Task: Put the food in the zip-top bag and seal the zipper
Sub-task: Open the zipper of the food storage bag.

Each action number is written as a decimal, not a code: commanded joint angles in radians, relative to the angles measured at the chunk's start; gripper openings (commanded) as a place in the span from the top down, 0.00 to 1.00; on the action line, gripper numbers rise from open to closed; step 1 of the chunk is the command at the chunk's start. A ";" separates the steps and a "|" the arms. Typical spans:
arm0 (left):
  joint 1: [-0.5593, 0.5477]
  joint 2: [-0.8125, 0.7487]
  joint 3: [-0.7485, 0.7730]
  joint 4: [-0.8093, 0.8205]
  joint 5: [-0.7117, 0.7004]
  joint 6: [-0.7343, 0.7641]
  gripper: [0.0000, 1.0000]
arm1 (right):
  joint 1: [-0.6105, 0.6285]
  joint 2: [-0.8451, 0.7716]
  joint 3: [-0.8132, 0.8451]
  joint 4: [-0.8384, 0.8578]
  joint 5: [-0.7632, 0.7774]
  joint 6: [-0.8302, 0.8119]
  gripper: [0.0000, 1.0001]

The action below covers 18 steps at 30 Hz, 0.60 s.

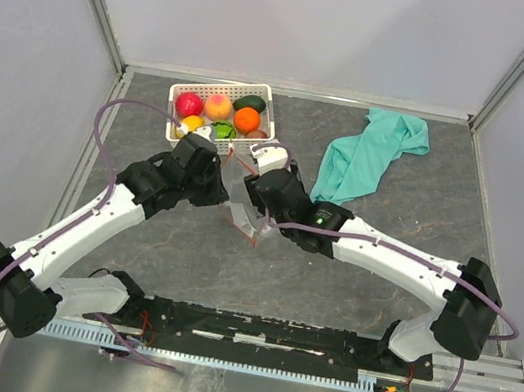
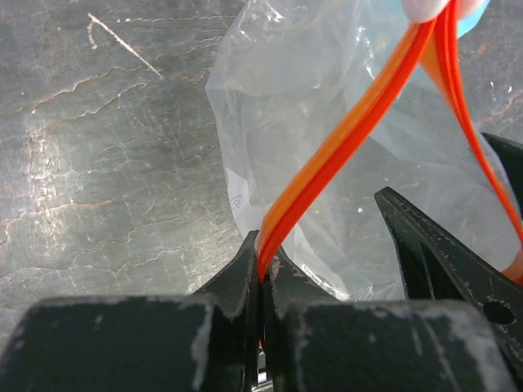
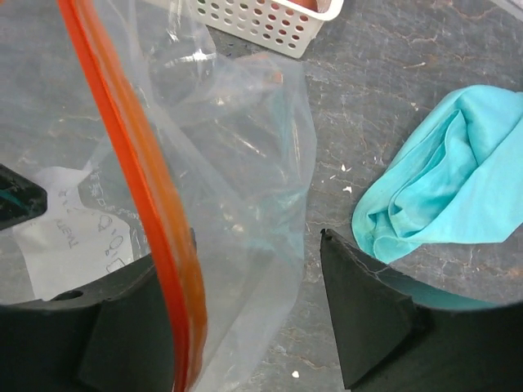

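Note:
My right gripper should close tight on a zipper strip (image 3: 160,196) and pull the bag's opening (image 1: 241,188) wide, because the opening hangs narrow and the bag's zipper lies loose in the open gripper.
The clear zip-top bag (image 1: 241,215) hangs crumpled between my two grippers in the middle of the table. My left gripper (image 2: 263,263) is shut on its red-orange zipper (image 2: 343,139); it also shows in the top view (image 1: 219,188). My right gripper (image 3: 245,282) is open with its jaws wide apart, and the bag (image 3: 237,163) and the zipper (image 3: 131,155) pass between them, the strip against the left finger (image 3: 122,318). It also shows in the top view (image 1: 259,199). The food (image 1: 219,105) lies in the white basket (image 1: 265,92): red, peach, orange, yellow, green and dark green pieces.
A teal cloth (image 1: 366,153) lies crumpled at the back right and shows in the right wrist view (image 3: 441,196). The basket's corner (image 3: 261,20) is just beyond the bag. A black finger (image 2: 433,253) of the other gripper stands to the right in the left wrist view.

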State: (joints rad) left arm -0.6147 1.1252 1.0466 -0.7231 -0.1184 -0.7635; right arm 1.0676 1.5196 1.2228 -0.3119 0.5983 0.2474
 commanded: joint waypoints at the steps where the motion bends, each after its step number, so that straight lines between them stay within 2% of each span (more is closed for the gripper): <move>1: -0.004 0.001 0.060 0.036 0.052 0.113 0.97 | -0.020 -0.011 0.104 0.007 -0.059 -0.062 0.28; 12: -0.004 0.028 0.119 0.034 0.100 0.142 0.97 | -0.032 0.127 0.248 -0.004 -0.051 -0.053 0.29; 15: -0.003 0.023 0.113 0.028 0.094 0.135 0.97 | -0.034 0.147 0.260 -0.008 -0.014 -0.047 0.35; 18: -0.003 0.021 0.102 0.001 0.075 0.125 0.97 | -0.043 0.144 0.257 -0.016 0.064 -0.034 0.46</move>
State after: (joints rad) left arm -0.6147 1.1542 1.1183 -0.7246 -0.0422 -0.6643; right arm 1.0370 1.6714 1.4338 -0.3317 0.5655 0.2005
